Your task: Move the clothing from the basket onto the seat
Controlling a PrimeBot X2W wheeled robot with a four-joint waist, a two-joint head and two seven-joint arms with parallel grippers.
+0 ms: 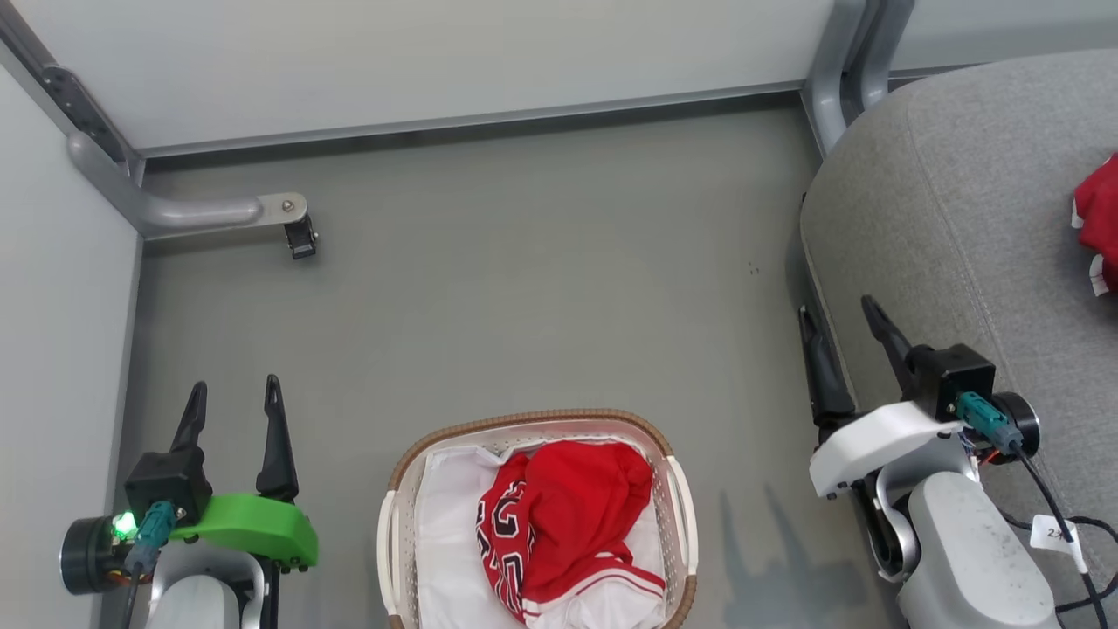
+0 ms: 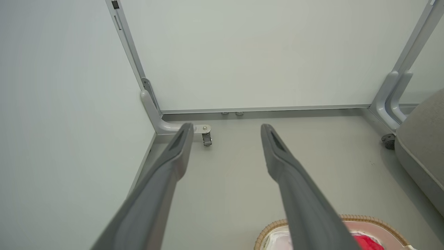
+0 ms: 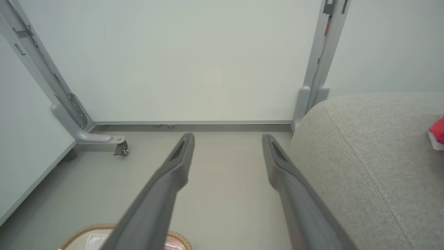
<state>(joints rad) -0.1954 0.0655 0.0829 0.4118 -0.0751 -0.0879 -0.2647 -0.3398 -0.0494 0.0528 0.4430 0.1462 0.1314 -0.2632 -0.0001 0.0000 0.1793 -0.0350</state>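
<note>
I expect the red jersey [image 1: 578,508] to come away alone and leave the white fabric [image 1: 448,529] behind when I lift, because the fabric lies spread out to the basket's sides.
The white basket [image 1: 397,489] with a brown woven rim sits on the floor at the bottom centre. A crumpled red jersey [image 1: 568,515] with black-and-white lettering and white striped trim lies in it over white fabric [image 1: 445,524]. The grey seat [image 1: 952,210] fills the right side, and a red garment [image 1: 1102,218] lies on it at the frame's right edge. My left gripper [image 1: 234,395] stands open and empty left of the basket. My right gripper [image 1: 838,313] is open and empty at the seat's near edge. The basket rim [image 2: 367,219] and the seat [image 3: 367,152] also appear in the wrist views.
Pale partition walls [image 1: 419,61] close the far side and the left. A grey metal foot with a castor [image 1: 297,229] juts onto the floor at far left. A grey post [image 1: 838,79] stands by the seat's far corner. Open floor [image 1: 524,288] lies beyond the basket.
</note>
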